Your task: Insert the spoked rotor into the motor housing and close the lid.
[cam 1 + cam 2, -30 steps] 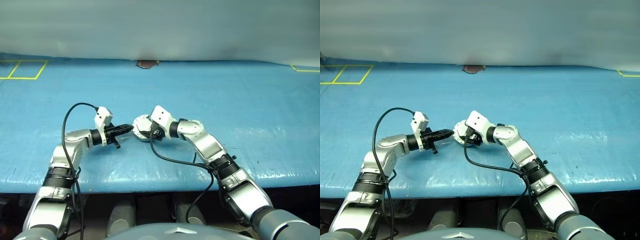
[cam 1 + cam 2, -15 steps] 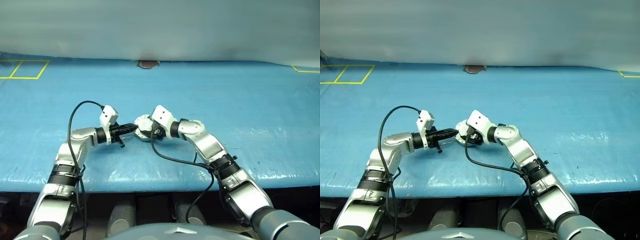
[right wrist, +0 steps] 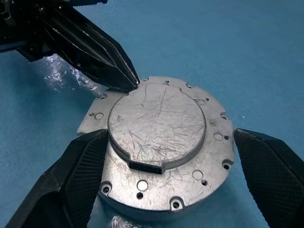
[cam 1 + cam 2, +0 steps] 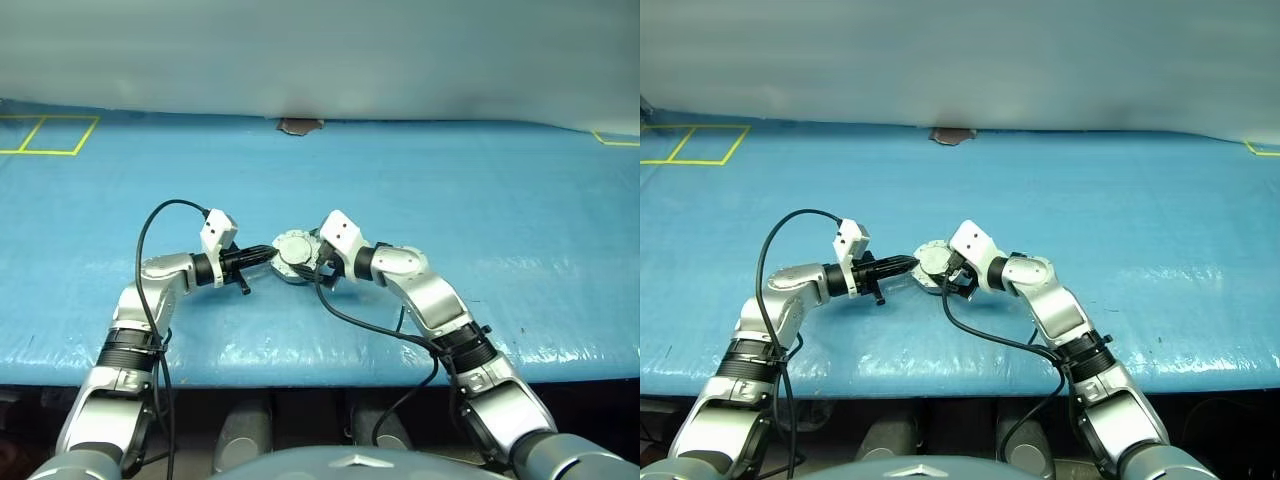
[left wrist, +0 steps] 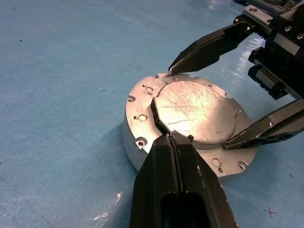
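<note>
I see the lid lying over the top of the motor housing, so I expect it to stay on and move with the motor housing when I clamp the two together and raise that housing.
The motor housing sits on the blue table between my two grippers, with the lid lying flat on top, its scratched grey face up. In the left wrist view my left gripper is shut, its tip touching the lid's raised edge. My right gripper is open, with one fingertip at the rim of the housing and the other over its top face. From the head, the left gripper reaches the housing from the left and the right gripper from the right. The spoked rotor is hidden.
The blue sheet covers the whole table. Yellow tape squares mark the far left corner and a small brown patch lies at the far edge. The table's front edge runs just below my arms.
My right gripper has opened wider and drawn back a little to the right, its fingertips still at the housing. The left gripper stays shut against the lid.
</note>
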Robot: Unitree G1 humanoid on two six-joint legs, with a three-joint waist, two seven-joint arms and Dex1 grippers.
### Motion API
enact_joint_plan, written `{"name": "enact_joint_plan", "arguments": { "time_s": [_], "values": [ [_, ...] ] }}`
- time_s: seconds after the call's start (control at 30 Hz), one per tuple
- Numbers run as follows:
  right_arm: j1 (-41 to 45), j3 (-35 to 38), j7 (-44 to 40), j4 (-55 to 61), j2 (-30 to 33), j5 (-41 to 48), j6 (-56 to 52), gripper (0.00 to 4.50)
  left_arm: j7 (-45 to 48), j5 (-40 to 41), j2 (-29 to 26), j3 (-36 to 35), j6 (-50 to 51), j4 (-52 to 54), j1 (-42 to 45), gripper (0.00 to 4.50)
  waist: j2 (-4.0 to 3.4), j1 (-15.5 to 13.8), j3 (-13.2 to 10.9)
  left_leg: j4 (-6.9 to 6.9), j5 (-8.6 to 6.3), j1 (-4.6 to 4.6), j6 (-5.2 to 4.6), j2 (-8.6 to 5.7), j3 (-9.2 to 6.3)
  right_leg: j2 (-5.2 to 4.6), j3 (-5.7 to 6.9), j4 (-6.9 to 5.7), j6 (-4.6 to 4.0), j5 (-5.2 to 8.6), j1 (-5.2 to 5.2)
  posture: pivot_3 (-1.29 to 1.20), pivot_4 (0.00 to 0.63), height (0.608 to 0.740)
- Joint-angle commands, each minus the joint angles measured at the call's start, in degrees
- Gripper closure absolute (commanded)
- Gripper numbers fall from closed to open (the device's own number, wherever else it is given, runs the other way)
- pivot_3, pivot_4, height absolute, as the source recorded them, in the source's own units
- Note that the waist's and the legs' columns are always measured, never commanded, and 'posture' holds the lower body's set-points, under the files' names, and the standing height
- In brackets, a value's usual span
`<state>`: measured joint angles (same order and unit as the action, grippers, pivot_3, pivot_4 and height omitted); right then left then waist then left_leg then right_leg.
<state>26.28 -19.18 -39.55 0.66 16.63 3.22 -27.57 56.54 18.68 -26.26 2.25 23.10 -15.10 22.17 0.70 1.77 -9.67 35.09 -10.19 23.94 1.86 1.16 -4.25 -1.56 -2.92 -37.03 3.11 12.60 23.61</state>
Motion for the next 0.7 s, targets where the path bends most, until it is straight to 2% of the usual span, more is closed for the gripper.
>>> {"name": "enact_joint_plan", "arguments": {
  "time_s": [0.03, 0.17, 0.33, 0.47, 0.7],
  "values": [
    [-0.5, 2.9, 0.7, 7.6, 0.1, 2.1, -1.5, 0.06, -0.3, -0.4, 0.3, 0.6, 0.6, -0.8, -0.6, 4.5, 0.0, 0.0, 0.0, -0.02, 0.0, 0.03, 0.0, 0.0, 0.0, 0.0, 0.01, 0.01, 0.0, 0.0, 0.03, 0.0, 0.15, 0.74],
    [-2.6, 7.0, 3.3, 12.6, -1.8, 6.0, -5.1, 0.06, 0.2, -0.1, 0.5, 0.3, 0.5, -0.8, -0.6, 4.5, 0.0, -0.1, 0.0, -0.08, -0.05, 0.07, -0.01, 0.01, -0.05, 0.03, 0.04, 0.07, 0.0, 0.0, 0.05, 0.0, 0.15, 0.74],
    [-6.1, 14.8, 9.3, 12.6, -6.7, 12.3, -13.1, 0.06, 0.5, 0.0, 0.9, 0.5, -0.1, -0.7, -0.5, 4.5, 0.02, -0.2, 0.0, -0.06, -0.08, 0.11, -0.02, 0.0, -0.05, 0.03, 0.03, 0.13, 0.01, -0.01, 0.02, 0.0, 0.15, 0.74],
    [-10.1, 15.0, 11.7, 11.5, -6.8, 12.7, -16.3, 0.06, 0.4, 0.7, 1.2, -0.3, 0.0, -0.4, -0.5, 4.5, 0.01, -0.2, 0.0, -0.06, -0.08, 0.11, -0.02, 0.01, -0.04, 0.03, 0.03, 0.13, 0.0, -0.01, 0.04, 0.0, 0.15, 0.74],
    [-13.7, 18.9, 12.6, 11.3, -9.8, 19.4, -21.3, 0.06, 0.0, 0.6, 1.4, -1.2, -0.3, 0.1, -1.2, 4.5, 0.01, 0.3, 0.0, -0.04, -0.08, 0.1, -0.02, 0.05, -0.01, 0.05, 0.02, 0.11, 0.01, -0.01, 0.03, 0.0, 0.15, 0.74]
  ]
}}
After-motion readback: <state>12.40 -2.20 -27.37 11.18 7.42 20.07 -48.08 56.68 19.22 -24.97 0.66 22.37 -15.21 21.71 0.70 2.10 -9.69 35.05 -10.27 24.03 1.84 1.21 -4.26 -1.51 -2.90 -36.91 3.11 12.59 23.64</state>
